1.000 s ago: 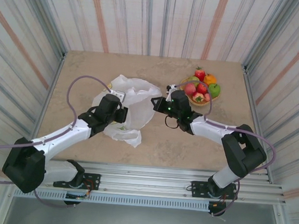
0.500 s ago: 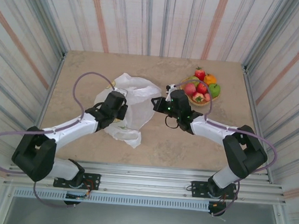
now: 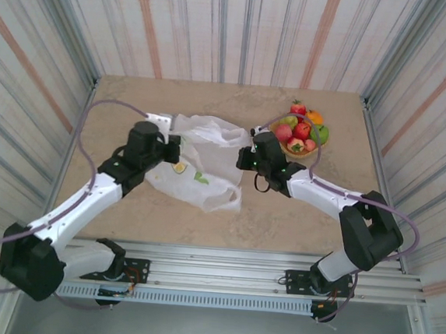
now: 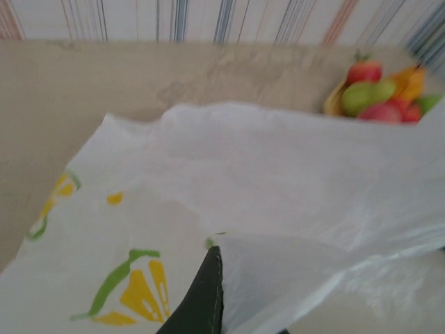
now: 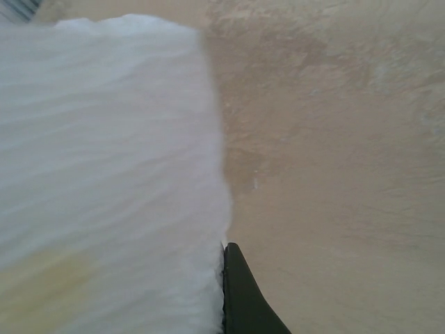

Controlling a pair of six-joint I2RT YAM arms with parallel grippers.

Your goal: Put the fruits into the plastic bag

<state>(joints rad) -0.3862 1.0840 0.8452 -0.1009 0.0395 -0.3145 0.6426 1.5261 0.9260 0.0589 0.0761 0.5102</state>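
Observation:
I should keep the bag's edge in my left gripper while my right gripper opens and gets a fruit from the tray [image 3: 283, 132], because both grippers are pinching the open bag [image 3: 222, 161].
The white plastic bag [image 3: 201, 163], printed with lemon slices and leaves, hangs stretched between my two grippers over the table's middle. My left gripper [image 3: 169, 142] is shut on its left edge. In the left wrist view one dark finger [image 4: 207, 296] presses against the film of the bag [image 4: 264, 174], which covers the other finger. My right gripper [image 3: 243, 160] is shut on the bag's right edge; its finger [image 5: 242, 296] lies against the bag [image 5: 104, 174]. The fruits [image 3: 300, 129] are piled at the back right: red apples, a green apple [image 3: 320, 133] and an orange [image 3: 314, 116]. They also appear as a blurred pile of fruits [image 4: 381, 90] behind the bag.
The fruits rest in a tan woven tray [image 3: 312, 152] just right of my right gripper. Striped walls close in the table [image 3: 119, 103] on three sides. A loose fold of the bag [image 3: 224, 202] trails toward the near edge.
My left arm has swung left and away with the bag's left edge. The crumpled bag is now pulled wide between both grippers. The right gripper has shifted only slightly.

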